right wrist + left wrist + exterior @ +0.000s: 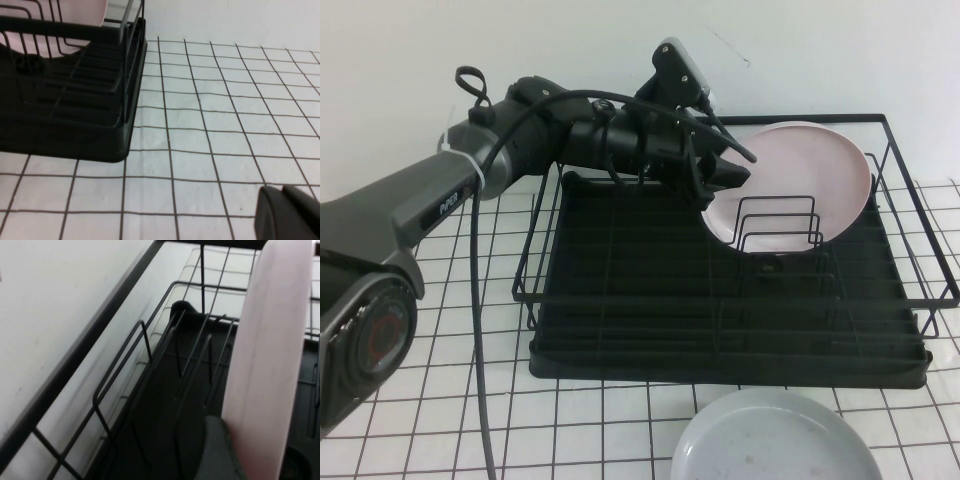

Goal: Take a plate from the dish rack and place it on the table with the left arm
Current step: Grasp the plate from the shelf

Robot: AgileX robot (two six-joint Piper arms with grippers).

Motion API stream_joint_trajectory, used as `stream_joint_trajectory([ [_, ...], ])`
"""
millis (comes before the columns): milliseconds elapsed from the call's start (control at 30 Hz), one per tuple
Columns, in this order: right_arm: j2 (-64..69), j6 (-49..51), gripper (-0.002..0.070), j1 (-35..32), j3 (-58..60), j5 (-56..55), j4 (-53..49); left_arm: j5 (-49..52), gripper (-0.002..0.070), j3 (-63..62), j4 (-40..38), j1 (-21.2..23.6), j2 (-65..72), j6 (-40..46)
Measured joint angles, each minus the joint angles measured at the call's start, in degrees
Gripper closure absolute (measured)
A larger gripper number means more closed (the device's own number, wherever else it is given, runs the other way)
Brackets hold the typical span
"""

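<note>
The pale pink plate (792, 188) will sit flat over the grey-blue plate's wide round hollow (776, 442) and cover it when I lower the pink plate, because the hollow faces up.
The pale pink plate (800, 170) stands upright among the wire dividers at the back right of the black dish rack (720, 330). My left arm reaches in from the left, and the left gripper (725, 170) straddles the plate's left rim. In the left wrist view the plate (270, 365) runs edge-on between the jaws of the left gripper (250, 455), with one finger (215, 450) pressed against its face. The other finger is hidden behind the plate. My right gripper (290, 215) is shut and empty, low over the table (225, 125) to the right of the rack (75, 125).
A grey-blue plate (775, 440) lies flat on the gridded table (470, 330) in front of the rack. A white wall stands close behind the rack. The rack's top rail and upright dividers (120, 365) surround the left gripper.
</note>
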Motion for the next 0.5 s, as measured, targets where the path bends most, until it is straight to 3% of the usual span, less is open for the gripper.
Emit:
stream_joint_trajectory([
  [500, 0.0, 0.0, 0.0678, 0.0, 0.0, 0.0, 0.0, -2.2, 0.0292, -0.1, -7.3, 0.0, 1.2, 4.4],
])
